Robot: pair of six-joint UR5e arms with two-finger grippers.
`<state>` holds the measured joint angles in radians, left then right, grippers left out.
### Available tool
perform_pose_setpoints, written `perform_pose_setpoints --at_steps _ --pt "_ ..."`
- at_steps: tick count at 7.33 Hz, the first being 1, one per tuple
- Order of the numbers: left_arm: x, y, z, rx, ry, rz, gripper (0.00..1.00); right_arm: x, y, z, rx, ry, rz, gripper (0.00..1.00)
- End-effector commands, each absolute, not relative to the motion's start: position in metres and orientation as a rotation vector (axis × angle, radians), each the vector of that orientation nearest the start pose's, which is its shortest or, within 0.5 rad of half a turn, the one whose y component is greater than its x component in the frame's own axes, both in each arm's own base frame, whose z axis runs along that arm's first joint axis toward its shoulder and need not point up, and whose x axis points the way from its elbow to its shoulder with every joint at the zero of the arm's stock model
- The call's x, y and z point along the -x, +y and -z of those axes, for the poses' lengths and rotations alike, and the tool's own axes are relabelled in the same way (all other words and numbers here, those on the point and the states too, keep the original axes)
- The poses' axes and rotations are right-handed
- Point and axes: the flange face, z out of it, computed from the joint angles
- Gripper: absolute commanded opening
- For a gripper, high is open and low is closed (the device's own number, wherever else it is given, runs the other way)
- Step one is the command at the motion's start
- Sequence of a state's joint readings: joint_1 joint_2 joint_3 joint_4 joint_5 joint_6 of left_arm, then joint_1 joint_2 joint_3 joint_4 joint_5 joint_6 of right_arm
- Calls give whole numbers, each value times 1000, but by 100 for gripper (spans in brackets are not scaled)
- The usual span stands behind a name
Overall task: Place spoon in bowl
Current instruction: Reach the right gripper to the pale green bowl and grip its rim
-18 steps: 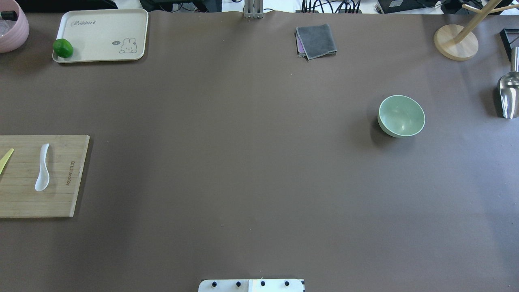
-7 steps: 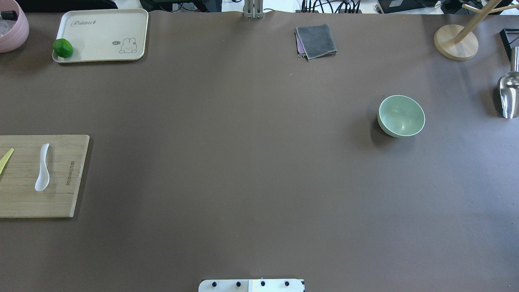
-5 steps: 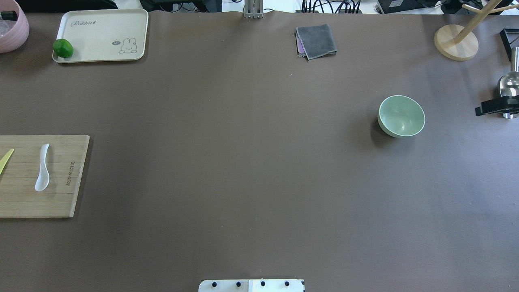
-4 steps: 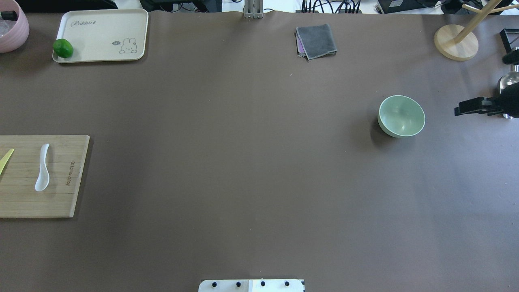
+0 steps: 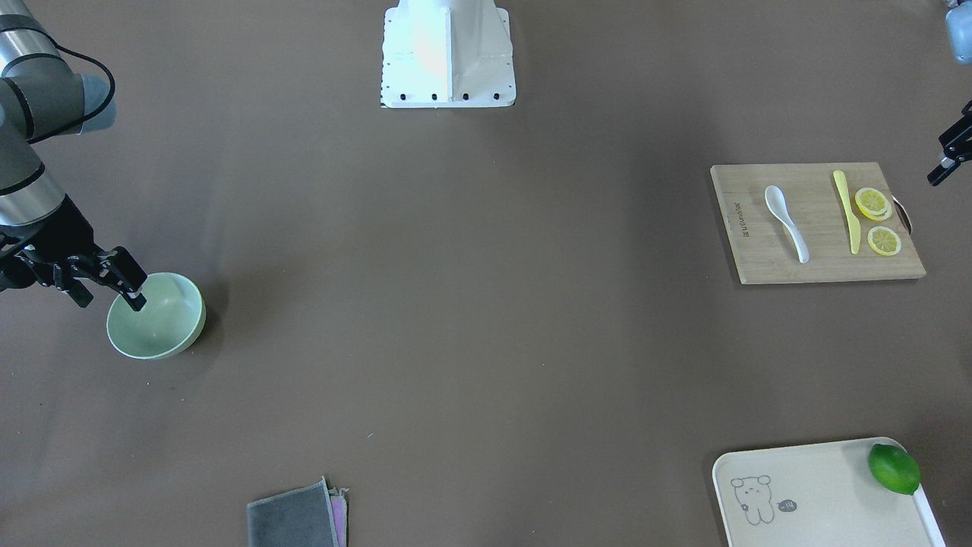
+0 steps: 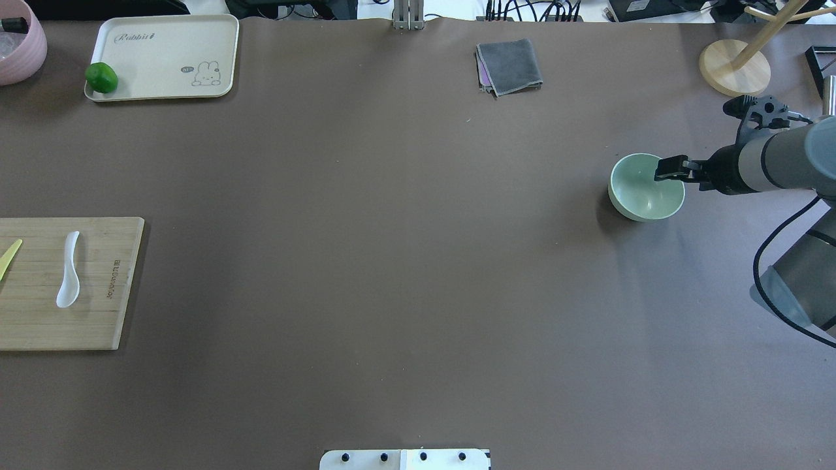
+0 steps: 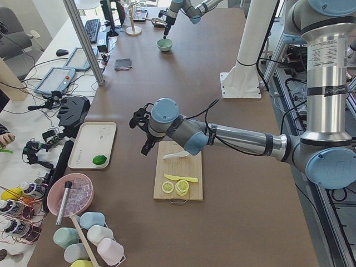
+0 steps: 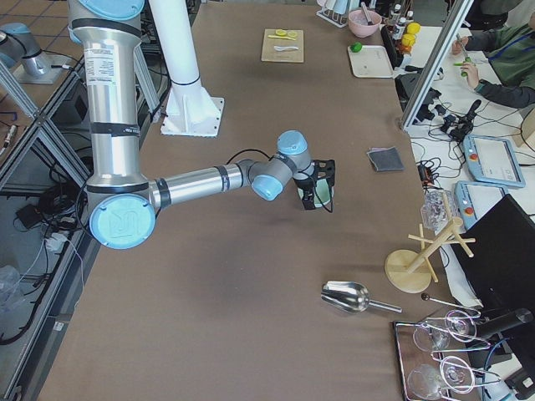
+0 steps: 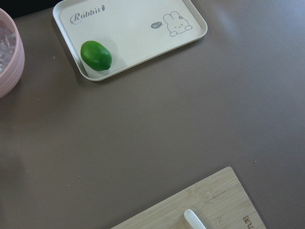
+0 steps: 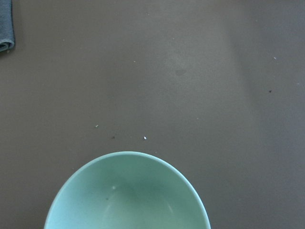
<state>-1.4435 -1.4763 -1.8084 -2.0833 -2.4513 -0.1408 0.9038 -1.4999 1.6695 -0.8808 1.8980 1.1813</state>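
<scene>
My gripper will lower the white spoon [image 5: 788,223], and the spoon's handle will then lean over the bowl's rim. The spoon is almost as long as the mint-green bowl [image 5: 156,316] is wide.
The white spoon [image 6: 68,271] lies on the bamboo cutting board [image 6: 98,313] at the table's left edge, scoop towards the robot; it also shows in the front view [image 5: 786,222]. The mint-green bowl [image 6: 643,196] stands empty at the right; it also shows in the front view [image 5: 163,334]. My right gripper [image 5: 108,298] is open and empty, hanging over the bowl's outer rim, also seen from overhead [image 6: 667,170]. My left gripper [image 7: 142,133] hovers beside the board, away from the spoon, its fingers [image 5: 948,156] spread and empty. The left wrist view catches only the spoon's handle tip [image 9: 193,218].
A yellow knife [image 5: 844,209] and lemon slices [image 5: 873,203] share the board. A cream tray [image 6: 170,39] with a lime [image 6: 101,77] and a pink bowl [image 6: 19,46] stand far left. A grey cloth [image 6: 509,65], a wooden stand [image 6: 735,68] and a metal scoop [image 8: 347,294] lie right.
My right arm has come in from the right edge and its gripper has moved left to above the bowl's rim. Spoon and bowl have not moved.
</scene>
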Motion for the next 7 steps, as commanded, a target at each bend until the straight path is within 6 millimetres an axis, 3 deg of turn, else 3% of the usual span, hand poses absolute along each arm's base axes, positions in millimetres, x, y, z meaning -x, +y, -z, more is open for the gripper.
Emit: perform_pose_setpoints --at_steps 1,3,4,5,6,7 --pt "-3 -468 -520 -492 922 -276 98 278 -492 -520 -265 -835 -400 72" --pt "-3 -468 -519 -494 922 -276 98 286 -486 -527 -267 -814 -396 72" --pt "-3 -468 -519 -494 922 -276 98 290 -485 -530 -272 -804 -401 65" --pt "-3 -468 -519 -492 922 -276 98 292 -484 -529 -264 -810 -418 19" --pt "-3 -468 -519 -494 922 -276 98 295 -484 -526 -266 -814 -413 0" --pt "-3 -468 -518 -495 922 -277 98 296 -486 -516 -274 -828 -411 0"
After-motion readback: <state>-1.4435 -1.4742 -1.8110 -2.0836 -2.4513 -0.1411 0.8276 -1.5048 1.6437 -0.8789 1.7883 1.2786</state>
